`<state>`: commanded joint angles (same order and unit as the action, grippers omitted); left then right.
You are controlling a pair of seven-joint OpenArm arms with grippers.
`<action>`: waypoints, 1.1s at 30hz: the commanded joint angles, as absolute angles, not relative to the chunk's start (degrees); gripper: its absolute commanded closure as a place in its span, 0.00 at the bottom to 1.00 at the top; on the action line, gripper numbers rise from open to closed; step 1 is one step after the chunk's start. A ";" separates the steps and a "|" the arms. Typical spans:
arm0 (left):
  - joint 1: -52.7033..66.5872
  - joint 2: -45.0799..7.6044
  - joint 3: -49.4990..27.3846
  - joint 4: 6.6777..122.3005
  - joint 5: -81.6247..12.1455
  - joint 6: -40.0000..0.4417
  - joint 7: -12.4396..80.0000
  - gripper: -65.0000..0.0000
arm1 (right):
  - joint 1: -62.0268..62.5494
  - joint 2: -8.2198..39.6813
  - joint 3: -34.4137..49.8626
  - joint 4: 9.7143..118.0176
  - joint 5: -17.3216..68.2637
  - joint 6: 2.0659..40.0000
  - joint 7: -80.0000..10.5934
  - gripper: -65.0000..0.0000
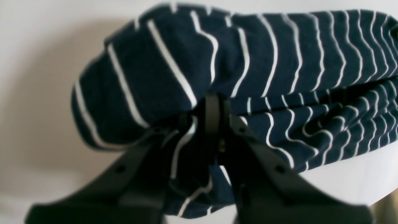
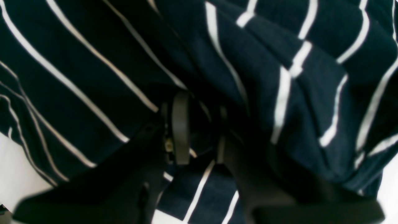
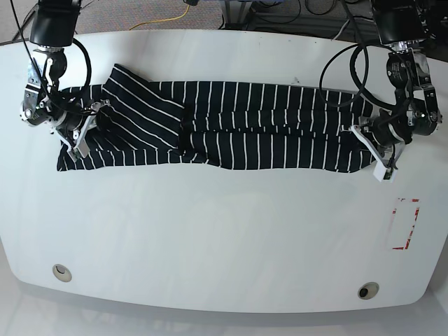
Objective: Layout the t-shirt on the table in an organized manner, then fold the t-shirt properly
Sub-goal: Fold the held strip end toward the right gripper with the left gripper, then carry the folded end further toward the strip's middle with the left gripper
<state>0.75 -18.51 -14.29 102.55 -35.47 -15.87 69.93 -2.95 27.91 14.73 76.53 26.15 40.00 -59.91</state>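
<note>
My right gripper is pinning the diagonal flap's end [image 3: 105,133], and my left gripper should go on folding the t-shirt's opposite end over and release it beside the flap [image 3: 187,143].
The dark navy t-shirt [image 3: 231,126] with thin white stripes lies folded into a long band across the far half of the white table [image 3: 224,231]. One flap lies diagonally at its left end. My left gripper [image 3: 365,134] is at the band's right end. In the left wrist view this gripper [image 1: 217,124] is shut on a bunched fold of the t-shirt [image 1: 279,71], lifted a little above the table [image 1: 37,93]. My right gripper [image 3: 87,126] is at the band's left end. Its fingers [image 2: 181,127] pinch the t-shirt [image 2: 279,62], which fills that view.
A red rectangular marking [image 3: 406,224] sits at the right side of the table. Two small round holes [image 3: 61,271] [image 3: 367,289] lie along the near edge. Cables [image 3: 168,21] run on the floor behind the far edge.
</note>
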 joint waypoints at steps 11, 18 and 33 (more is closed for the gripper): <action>0.13 -12.09 -8.66 104.92 -36.18 -15.96 75.56 1.00 | -2.95 27.56 14.46 76.53 26.15 40.00 -59.91 0.82; -1.45 -6.20 -8.57 104.84 -41.27 -15.96 76.79 1.00 | -2.86 27.47 14.46 76.53 26.24 40.00 -59.91 0.82; -4.00 5.76 1.19 104.48 -40.40 -15.96 77.14 0.90 | -2.86 27.47 14.46 76.53 26.24 40.00 -59.91 0.82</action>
